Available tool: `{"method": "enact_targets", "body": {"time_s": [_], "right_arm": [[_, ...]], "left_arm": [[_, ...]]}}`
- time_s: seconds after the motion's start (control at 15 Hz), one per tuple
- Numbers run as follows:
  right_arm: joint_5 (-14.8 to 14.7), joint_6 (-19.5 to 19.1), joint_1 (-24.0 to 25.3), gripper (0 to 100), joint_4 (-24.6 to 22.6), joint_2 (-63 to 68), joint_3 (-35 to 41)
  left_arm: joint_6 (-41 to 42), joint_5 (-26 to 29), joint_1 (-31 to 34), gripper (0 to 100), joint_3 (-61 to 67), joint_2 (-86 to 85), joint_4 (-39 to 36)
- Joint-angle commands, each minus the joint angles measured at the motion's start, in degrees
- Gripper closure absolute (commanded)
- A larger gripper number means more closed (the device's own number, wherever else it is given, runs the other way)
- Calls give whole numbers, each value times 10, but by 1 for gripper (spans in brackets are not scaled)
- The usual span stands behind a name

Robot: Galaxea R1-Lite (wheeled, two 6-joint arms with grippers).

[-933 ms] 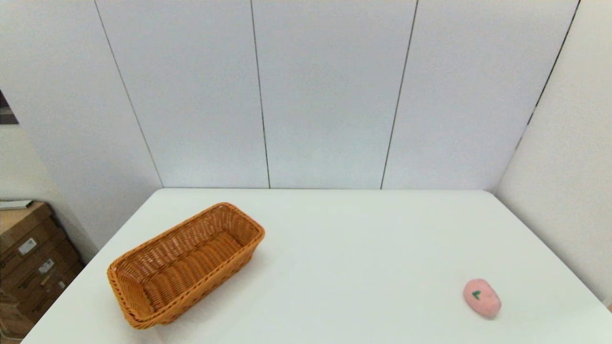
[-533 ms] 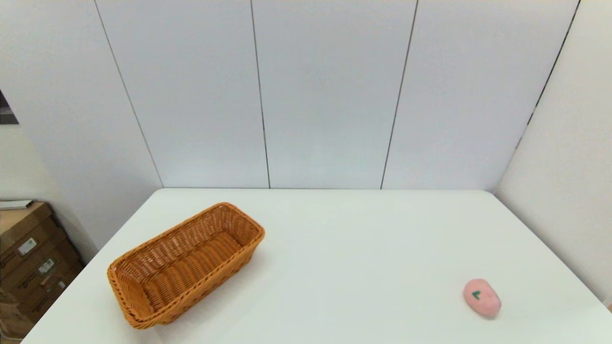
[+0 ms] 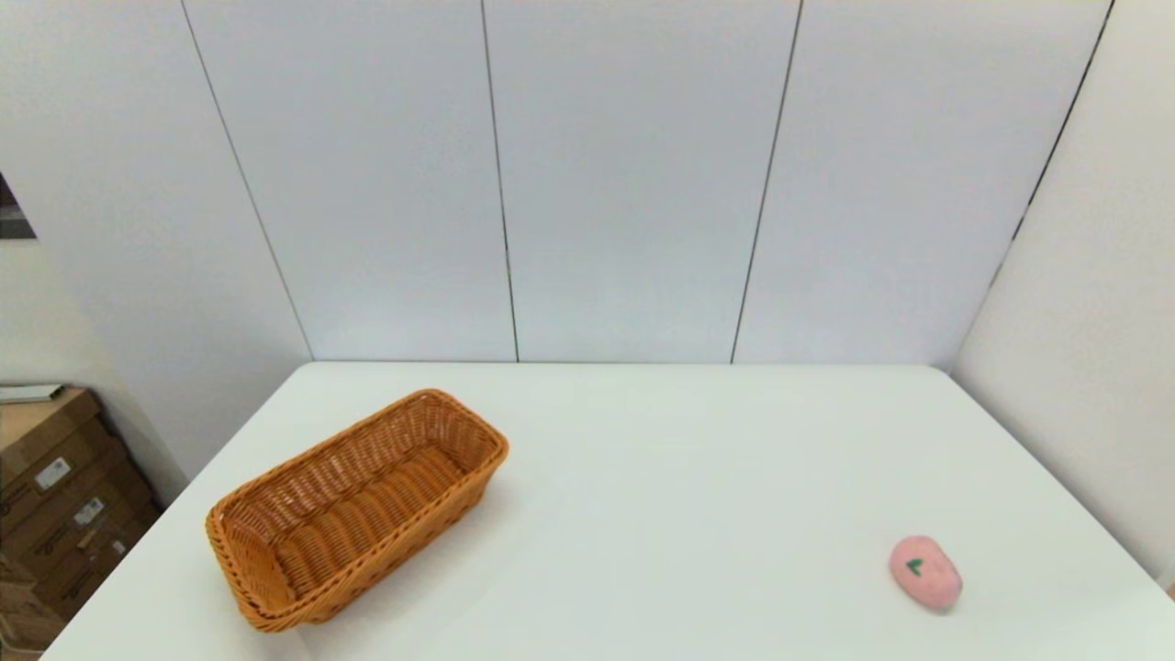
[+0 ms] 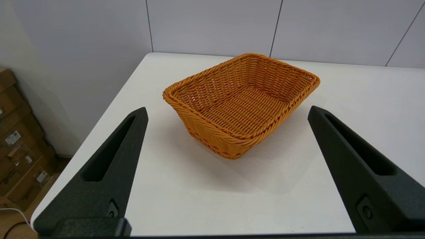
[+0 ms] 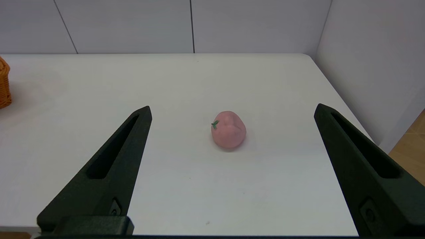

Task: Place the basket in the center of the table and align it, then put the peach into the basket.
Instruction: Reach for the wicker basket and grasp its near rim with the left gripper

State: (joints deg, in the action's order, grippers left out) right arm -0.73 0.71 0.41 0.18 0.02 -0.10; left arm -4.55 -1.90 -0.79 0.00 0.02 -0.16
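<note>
The basket lies crooked with its near corner (image 3: 271, 619) facing my left gripper, so next I swing around and take the basket's short end (image 3: 225, 557) by the rim.
An empty orange-brown wicker basket (image 3: 353, 509) (image 4: 240, 103) lies at an angle on the left part of the white table (image 3: 688, 459). The small pink peach (image 3: 925, 573) (image 5: 228, 129) rests near the table's right front corner, far from the basket. Neither arm shows in the head view. In the left wrist view my left gripper (image 4: 227, 111) is open, held back from the basket's near corner and above the table's front edge. In the right wrist view my right gripper (image 5: 232, 111) is open too, facing the peach from a distance. Nothing sits between either pair of fingers.
Grey wall panels stand behind the table and along its right side. Cardboard boxes (image 3: 55, 496) are stacked on the floor beside the table's left edge. A sliver of the basket (image 5: 4, 84) shows at the edge of the right wrist view.
</note>
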Motion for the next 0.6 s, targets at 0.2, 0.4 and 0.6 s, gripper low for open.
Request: {"method": "enact_targets", "body": {"time_s": [0.2, 0.4, 0.6], "right_arm": [[-1, 1, 0, 0, 0, 0, 0], [-1, 1, 0, 0, 0, 0, 0], [-1, 1, 0, 0, 0, 0, 0]], "left_arm": [[-89, 1, 0, 0, -203, 81, 126], [-219, -16, 9, 0, -347, 283, 207], [-276, -29, 10, 0, -380, 435, 228]]}}
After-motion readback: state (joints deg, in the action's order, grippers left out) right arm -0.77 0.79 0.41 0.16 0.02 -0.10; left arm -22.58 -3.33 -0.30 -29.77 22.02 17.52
